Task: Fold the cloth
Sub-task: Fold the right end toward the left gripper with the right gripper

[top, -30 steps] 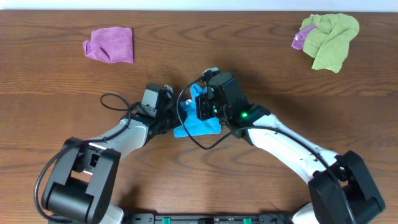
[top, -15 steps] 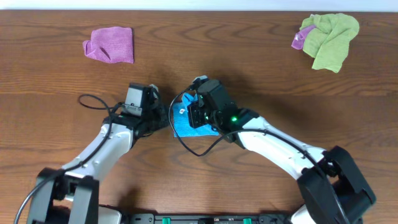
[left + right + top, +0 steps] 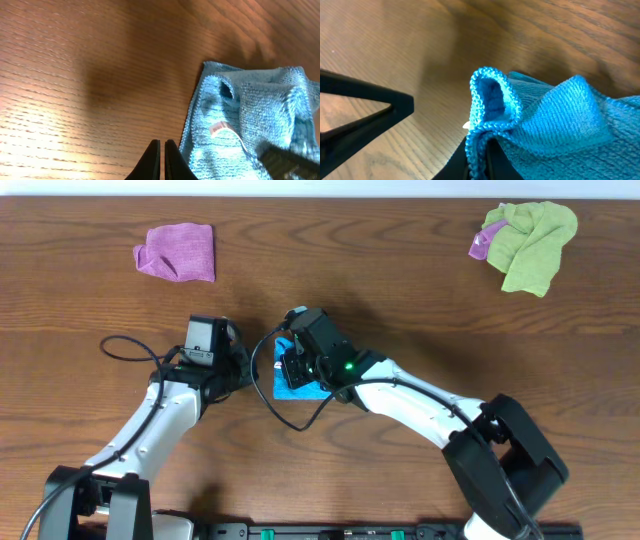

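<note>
The robot's right arm covers the blue cloth as it folds the cloth's right end toward the left gripper, so the right arm should let go and move clear to let the left gripper get to the cloth's near left edge.
A small blue cloth lies bunched on the wooden table at the middle. My right gripper is shut on an edge of the blue cloth and lifts a looped fold of it. It shows in the overhead view at the cloth's far left corner. My left gripper is shut and empty, just left of the cloth, apart from it. In the overhead view the left gripper sits left of the cloth. A white tag shows on the cloth.
A purple cloth lies at the far left. A green cloth with a purple one under it lies at the far right. The right arm's black cable loops in front of the blue cloth.
Both arms have moved left. My left gripper has drawn away from the cloth. My right gripper has carried the cloth's edge leftwards, and the cloth now looks narrower.
</note>
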Controlling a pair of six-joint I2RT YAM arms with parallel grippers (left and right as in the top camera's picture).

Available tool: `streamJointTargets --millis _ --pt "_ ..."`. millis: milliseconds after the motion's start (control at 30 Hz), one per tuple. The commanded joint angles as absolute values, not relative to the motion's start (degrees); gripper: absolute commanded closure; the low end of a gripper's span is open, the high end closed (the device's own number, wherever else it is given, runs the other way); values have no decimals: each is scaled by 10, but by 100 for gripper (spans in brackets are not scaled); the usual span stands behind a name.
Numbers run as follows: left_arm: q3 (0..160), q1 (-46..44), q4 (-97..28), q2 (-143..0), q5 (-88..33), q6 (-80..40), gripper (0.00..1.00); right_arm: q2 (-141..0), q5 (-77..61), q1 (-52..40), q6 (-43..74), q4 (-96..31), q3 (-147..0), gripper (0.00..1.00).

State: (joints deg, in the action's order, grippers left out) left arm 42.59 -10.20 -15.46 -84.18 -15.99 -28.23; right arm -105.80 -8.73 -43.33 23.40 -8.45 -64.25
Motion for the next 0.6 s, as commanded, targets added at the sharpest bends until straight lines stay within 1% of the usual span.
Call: streamJointTargets --millis 0,67,100,167,433,500,533,567 --pt "438 -91 -158 -833 -148 -272 94 -1061 -126 -443 209 -81 -655 85" --pt "438 -88 -158 -833 -148 -272 94 -1061 -148 -443 205 -81 -655 80" --pt "438 -86 -158 -833 -148 -272 94 -1061 -163 -443 204 -81 -655 74" --pt "438 -85 -158 -833 -145 -272 94 -1061 -192 -443 201 -81 -655 67" --pt "438 -85 -155 -833 -144 -272 93 -1060 -275 -443 201 -70 -655 48" --pt "438 -85 -155 -833 -144 -272 87 -1059 -272 -442 201 -70 -657 39" --pt "438 -85 -155 -833 -144 -272 76 -1056 -272 -439 199 -71 -657 33" --pt "438 -85 -156 -832 -144 -273 62 -1053 -272 -433 196 -72 -658 28"
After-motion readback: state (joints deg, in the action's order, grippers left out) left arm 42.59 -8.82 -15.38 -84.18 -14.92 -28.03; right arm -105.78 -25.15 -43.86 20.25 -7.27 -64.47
